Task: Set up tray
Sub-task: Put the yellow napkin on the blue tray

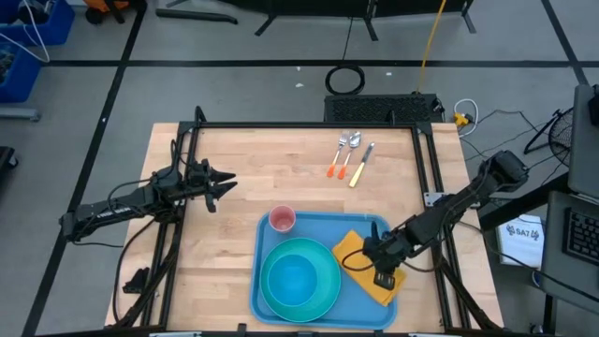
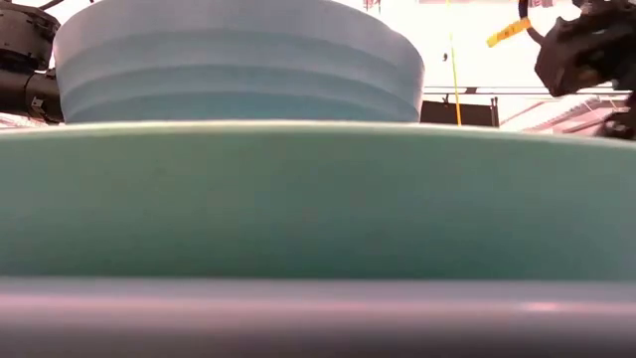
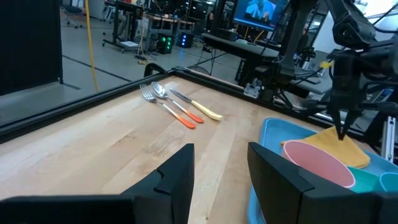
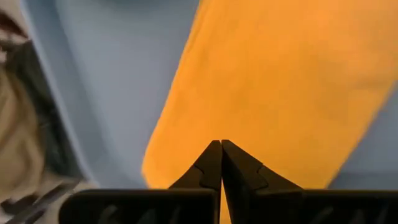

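Note:
The orange napkin lies slanted [image 1: 356, 259] on the light-blue tray, so next my right gripper moves outward and nudges the napkin's far end [image 1: 350, 241] until the cloth is square.
The light-blue tray [image 1: 323, 227] lies at the table's near edge, right of the middle. On it rest a round teal plate [image 1: 325, 259] with a light-blue bowl [image 1: 295, 279], a pink cup [image 1: 282, 220] and an orange napkin [image 1: 356, 248] lying flat at its right end. My right gripper [image 1: 382, 278] is shut and points down at the napkin [image 4: 280, 81]. My left gripper [image 1: 229, 183] is open and hovers over bare wood left of the tray, pointing across the table, past the cup's far side [image 3: 317, 163]. In the low view the tray rim [image 2: 318, 318], the plate [image 2: 318, 199] and the bowl [image 2: 238, 60] fill the picture. My right gripper [image 4: 221, 143] comes from above with its shut fingertips [image 3: 341, 132] at the napkin's top surface [image 3: 336, 149], near the middle of the cloth. No cloth shows between the fingers. Whether the tips touch the napkin or stand just above it, I cannot tell.
A fork, a spoon and a knife [image 1: 348, 156] with orange and yellow handles lie side by side near the table's far edge, also seen as cutlery [image 3: 177, 106] in the left wrist view. Bare wood lies between them and the tray. A dark frame borders the table.

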